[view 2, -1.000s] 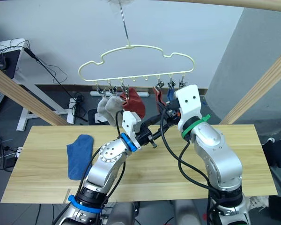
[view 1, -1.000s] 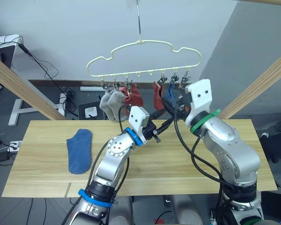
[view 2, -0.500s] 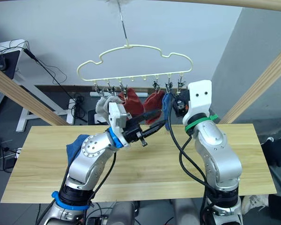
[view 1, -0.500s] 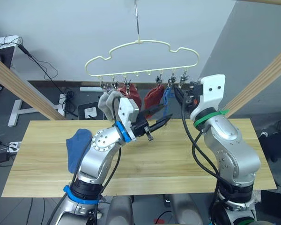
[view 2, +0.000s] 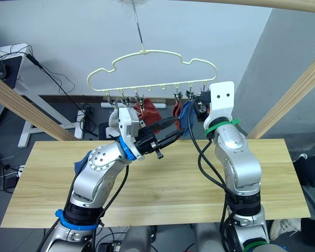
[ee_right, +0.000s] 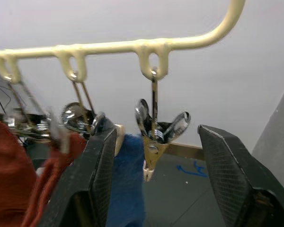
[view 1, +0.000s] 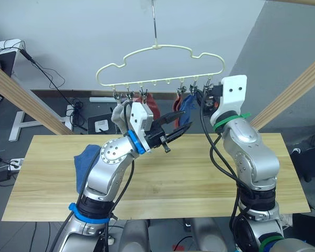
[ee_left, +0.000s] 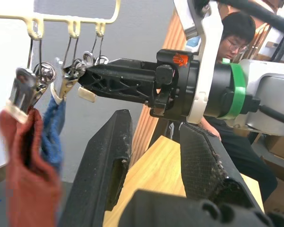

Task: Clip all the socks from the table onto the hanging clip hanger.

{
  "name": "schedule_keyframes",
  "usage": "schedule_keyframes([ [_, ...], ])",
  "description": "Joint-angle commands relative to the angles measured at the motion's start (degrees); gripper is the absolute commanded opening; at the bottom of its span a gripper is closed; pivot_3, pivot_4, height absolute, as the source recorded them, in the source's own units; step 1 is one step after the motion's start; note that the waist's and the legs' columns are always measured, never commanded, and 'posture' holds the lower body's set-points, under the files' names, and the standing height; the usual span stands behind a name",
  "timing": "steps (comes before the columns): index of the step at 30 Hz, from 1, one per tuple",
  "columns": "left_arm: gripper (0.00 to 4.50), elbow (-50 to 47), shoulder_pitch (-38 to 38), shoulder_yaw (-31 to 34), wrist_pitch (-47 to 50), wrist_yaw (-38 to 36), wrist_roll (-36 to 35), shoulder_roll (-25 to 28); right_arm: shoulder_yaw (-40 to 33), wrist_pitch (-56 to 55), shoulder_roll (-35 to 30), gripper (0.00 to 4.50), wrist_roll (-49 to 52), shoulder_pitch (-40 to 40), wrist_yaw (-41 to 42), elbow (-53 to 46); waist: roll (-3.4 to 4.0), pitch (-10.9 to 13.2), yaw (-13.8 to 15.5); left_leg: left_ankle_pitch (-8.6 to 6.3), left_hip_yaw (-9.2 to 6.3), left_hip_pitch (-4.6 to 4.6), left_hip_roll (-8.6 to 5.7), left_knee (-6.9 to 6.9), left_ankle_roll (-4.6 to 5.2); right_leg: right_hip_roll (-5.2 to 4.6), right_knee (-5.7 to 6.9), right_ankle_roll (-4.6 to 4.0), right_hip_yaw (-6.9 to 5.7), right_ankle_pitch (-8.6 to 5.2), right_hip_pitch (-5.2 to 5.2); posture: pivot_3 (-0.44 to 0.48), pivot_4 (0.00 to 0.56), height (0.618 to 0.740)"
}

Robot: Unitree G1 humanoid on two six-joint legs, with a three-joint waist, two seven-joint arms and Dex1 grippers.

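Observation:
The last metal clip will open at its jaws when I squeeze it, because the clip's flared handles are spread apart above its pinched jaws.
The pale yellow clip hanger hangs above the table. Grey socks, rust-red socks and one blue sock hang from its clips. A second blue sock lies on the table's left part, half hidden behind my left arm. My left gripper is open in the air just below the hanging red and blue socks. My right gripper is open at clip height; in its wrist view the fingers flank an empty clip beside the hanging blue sock.
Two slanted wooden poles frame the table on either side. A person sits behind my right arm in the left wrist view. Cables and a desk leg lie on the floor at the far left.
My left arm has pulled back to the left and lifted its open gripper. My right gripper has risen from below the clips to the level of the rightmost clips.

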Motion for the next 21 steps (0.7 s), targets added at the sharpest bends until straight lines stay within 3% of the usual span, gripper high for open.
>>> schedule_keyframes([
  [1,1.93,-2.4,-0.19,0.35,-0.55,-0.42,-0.78,0.14,-0.27,-2.81,-0.17,2.85,-1.04,-1.23,-0.52,-0.55,0.0,0.0,0.02,0.0,0.0,0.0,0.0,0.0,0.0,0.0,0.0,0.0,0.0,0.0,0.0,-0.026,0.284,0.74],
  [21,1.93,-2.64,-0.37,0.37,-0.37,0.12,-0.78,0.14,0.56,-6.8,4.55,2.85,-0.3,-5.84,0.31,5.33,0.0,0.0,0.11,0.0,-0.01,0.01,0.01,0.01,0.0,0.0,0.04,-0.01,-0.01,0.01,-0.01,-0.016,0.283,0.74],
])
